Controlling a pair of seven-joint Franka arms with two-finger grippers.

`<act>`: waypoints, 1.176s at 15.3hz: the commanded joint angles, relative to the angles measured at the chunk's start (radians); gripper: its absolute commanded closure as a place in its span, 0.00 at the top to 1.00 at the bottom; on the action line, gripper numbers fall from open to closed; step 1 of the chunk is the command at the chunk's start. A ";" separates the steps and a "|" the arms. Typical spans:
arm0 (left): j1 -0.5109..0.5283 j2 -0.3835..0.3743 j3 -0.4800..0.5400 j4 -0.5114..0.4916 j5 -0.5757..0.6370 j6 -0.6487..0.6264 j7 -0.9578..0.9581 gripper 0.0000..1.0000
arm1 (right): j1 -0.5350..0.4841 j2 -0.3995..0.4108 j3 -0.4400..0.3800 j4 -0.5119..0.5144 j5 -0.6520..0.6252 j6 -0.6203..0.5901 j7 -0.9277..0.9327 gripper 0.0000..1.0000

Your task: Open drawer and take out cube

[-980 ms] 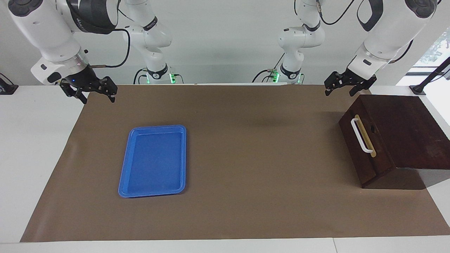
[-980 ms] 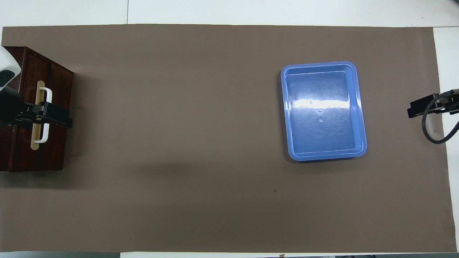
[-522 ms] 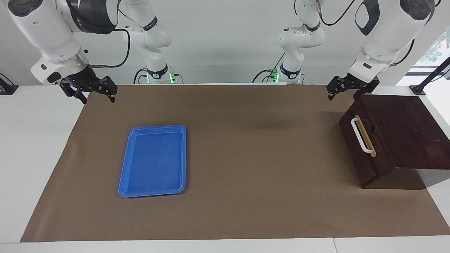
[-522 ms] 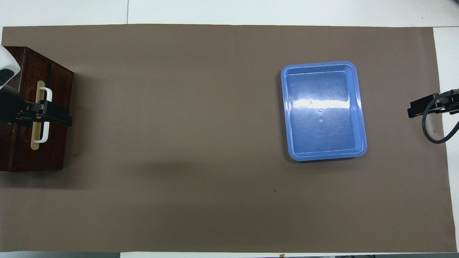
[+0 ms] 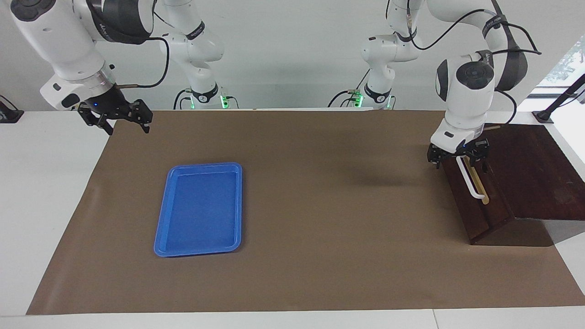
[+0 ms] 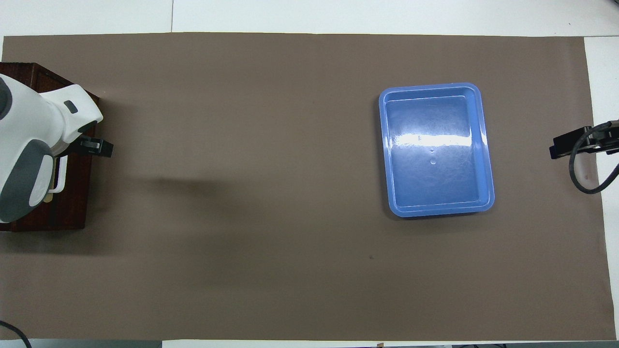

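Note:
The drawer (image 6: pixel 74 200) is closed and the blue tray (image 6: pixel 436 153) is empty, so I should expect only the cube inside when I open the drawer.
The dark brown wooden box (image 5: pixel 530 173) stands at the left arm's end of the table. Its drawer (image 5: pixel 477 214) is shut, with the white bar handle (image 5: pixel 470 183) on the front. My left gripper (image 5: pixel 458 158) is still above the middle of the handle, fingers not yet around the bar, open. In the overhead view the left arm's wrist covers most of the handle (image 6: pixel 60 179) and one finger (image 6: pixel 99 147) sticks out. My right gripper (image 5: pixel 114 119) waits open above the right arm's end of the table. The cube is hidden.
A flat blue tray (image 5: pixel 199 210) lies on the brown mat (image 5: pixel 320 205) toward the right arm's end; it also shows in the overhead view (image 6: pixel 435 150). White table borders the mat.
My left arm has swung down from higher up, by the box's far corner in the facing view, to the drawer handle, with the gripper turned to point downward. The right arm, tray and box have not moved.

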 commanded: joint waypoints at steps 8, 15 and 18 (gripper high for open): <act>0.077 0.041 0.001 -0.129 0.064 0.230 -0.015 1.00 | -0.006 -0.016 0.009 -0.012 -0.012 0.004 0.016 1.00; -0.051 0.093 -0.004 -0.130 0.071 0.293 -0.388 1.00 | -0.006 -0.016 0.009 -0.012 -0.012 0.004 0.016 1.00; -0.167 0.098 -0.005 -0.091 0.055 0.224 -0.518 1.00 | -0.006 -0.016 0.009 -0.012 -0.012 0.004 0.016 1.00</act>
